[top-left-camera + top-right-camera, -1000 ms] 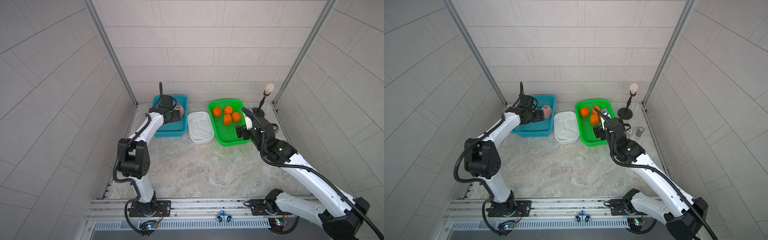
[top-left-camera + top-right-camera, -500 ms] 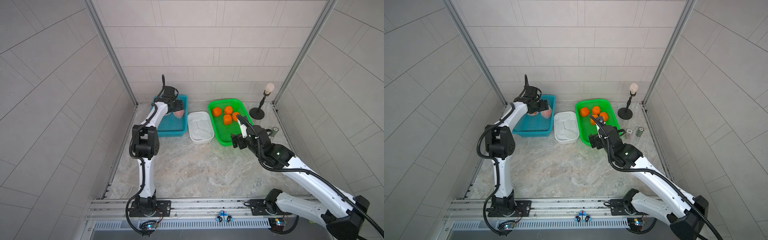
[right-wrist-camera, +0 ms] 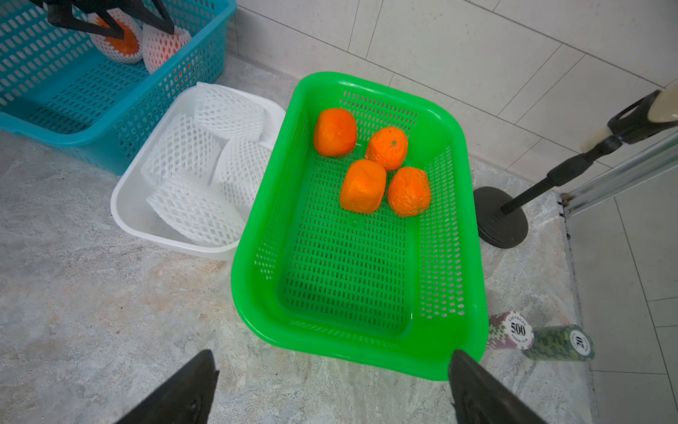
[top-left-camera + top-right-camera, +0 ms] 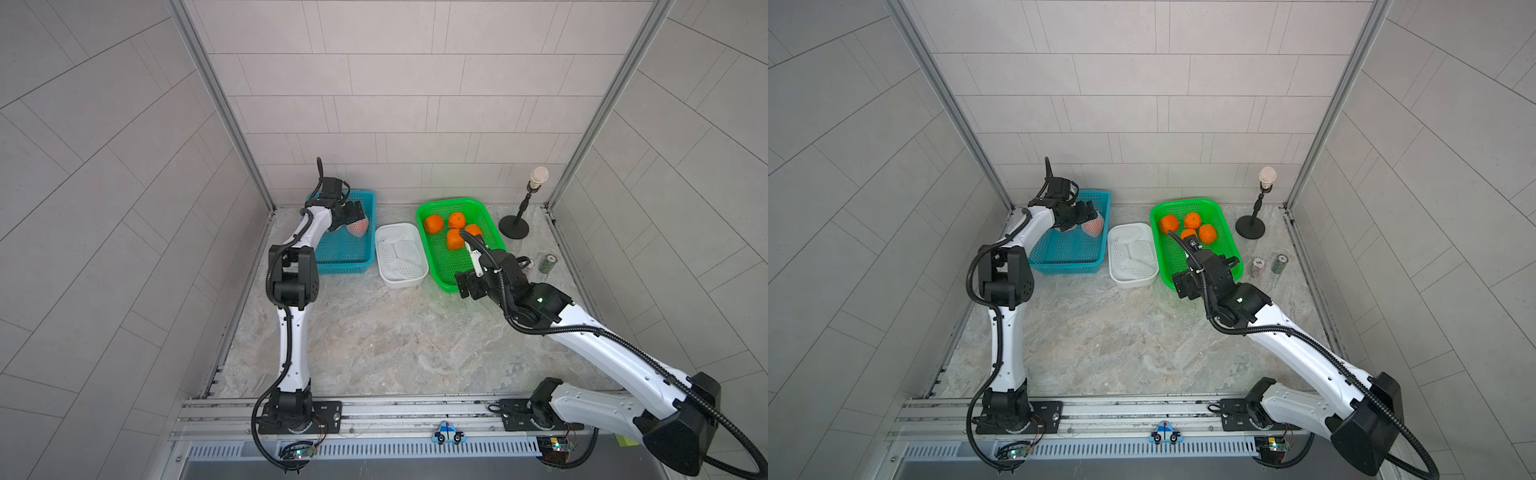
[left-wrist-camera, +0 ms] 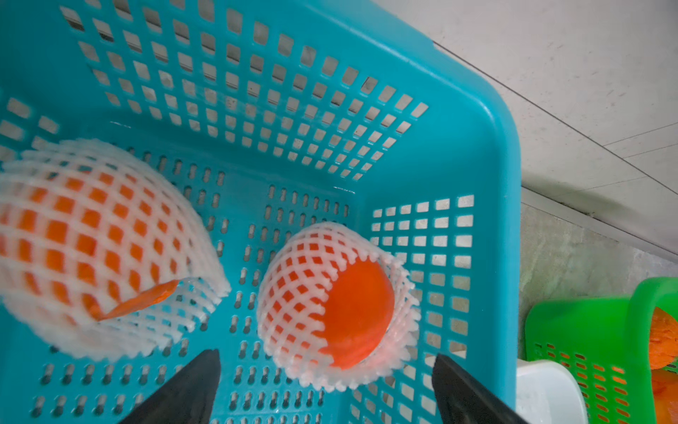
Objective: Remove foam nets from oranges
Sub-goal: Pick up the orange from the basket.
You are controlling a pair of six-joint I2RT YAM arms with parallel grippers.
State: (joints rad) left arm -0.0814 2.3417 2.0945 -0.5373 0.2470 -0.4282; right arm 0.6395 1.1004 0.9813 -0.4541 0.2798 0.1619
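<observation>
The netted orange nearest the white tub [image 5: 336, 305] is clear of its neighbour and centred under my left gripper's open fingers, so I keep going down until they are on both sides of it.
Two oranges in white foam nets lie in the blue basket [image 5: 506, 183]: one [image 5: 330, 301] shows bare skin at its net's open end, the other [image 5: 84, 242] is beside it. My left gripper [image 5: 326, 381] hangs open just above the first one, its fingers apart on either side and touching nothing. In a top view that gripper [image 4: 353, 211] is at the basket's far end over a netted orange [image 4: 358, 227]. Several bare oranges [image 3: 361, 185] sit in the green basket [image 3: 257, 220]. Several empty foam nets [image 3: 194, 209] fill the white tub [image 3: 128, 216]. My right gripper [image 3: 330, 381] is open and empty over the table, at the green basket's near edge.
A black stand with a pale top [image 4: 514, 227] is at the back right. Two chip stacks [image 3: 511, 330] [image 3: 559, 343] lie right of the green basket. Tiled walls close in the back and both sides.
My left gripper has gone to the far end of the blue basket and opened a little wider. My right gripper has drawn back from over the green basket towards its near edge.
</observation>
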